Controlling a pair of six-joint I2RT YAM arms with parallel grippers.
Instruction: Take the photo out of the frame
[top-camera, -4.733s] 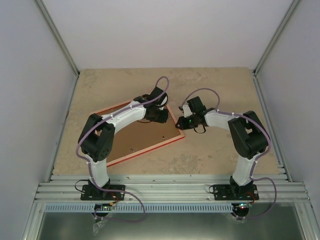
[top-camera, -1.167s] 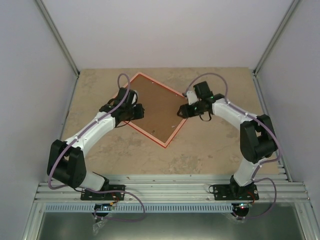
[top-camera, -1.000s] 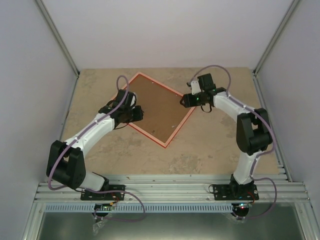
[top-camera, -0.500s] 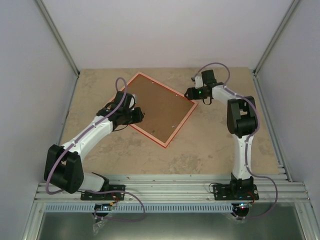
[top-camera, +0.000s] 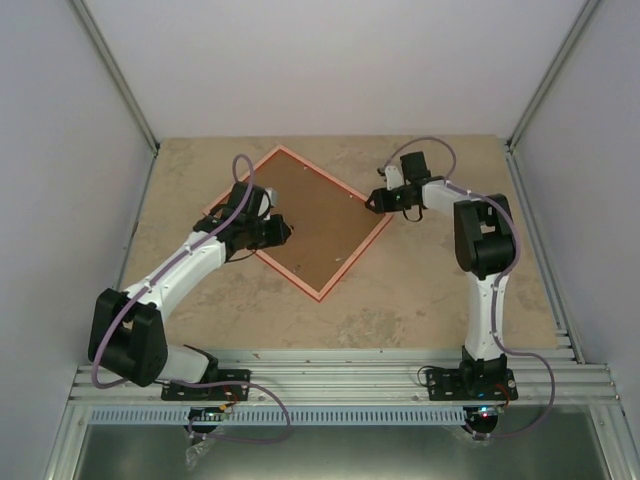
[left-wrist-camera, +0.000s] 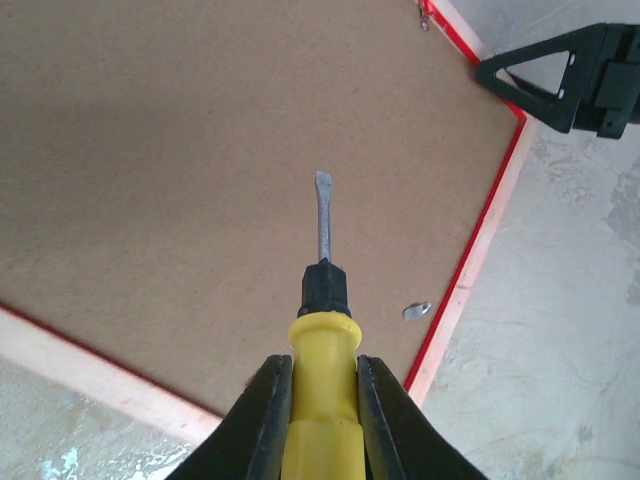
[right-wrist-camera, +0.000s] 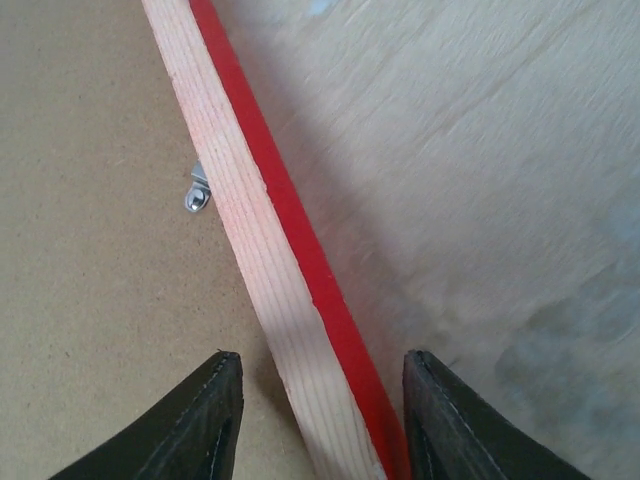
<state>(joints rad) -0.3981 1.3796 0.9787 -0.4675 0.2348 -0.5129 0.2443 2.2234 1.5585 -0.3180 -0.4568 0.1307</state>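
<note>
A closed tab (right-wrist-camera: 198, 191) is on the frame's slanted far side, so the robot's right gripper needs to turn the frame and hold its rim (right-wrist-camera: 272, 278) next to the tab for the screwdriver.
The frame (top-camera: 305, 222) lies face down on the table like a diamond, with its brown backing board (left-wrist-camera: 180, 150) up and a pinkish rim with a red edge (right-wrist-camera: 255, 260). The photo is hidden under the board. My left gripper (top-camera: 280, 228) is shut on a yellow-handled screwdriver (left-wrist-camera: 322, 370). Its flat blade (left-wrist-camera: 321, 215) hovers over the board, pointing toward the right corner. My right gripper (top-camera: 374, 200) is open, its fingers (right-wrist-camera: 215, 420) straddling the frame's right rim. It also shows in the left wrist view (left-wrist-camera: 560, 80).
Small metal retaining tabs sit on the board by the rim (left-wrist-camera: 417, 311) (right-wrist-camera: 197, 190). The beige stone-pattern table (top-camera: 430, 280) is walled left, right and behind. An aluminium rail (top-camera: 340, 375) runs along the near edge by the arm bases.
The frame has been turned from lying wide to a diamond, then swung slightly. My right gripper moved up its right rim, then back to the right corner. My left arm moved left with the screwdriver.
</note>
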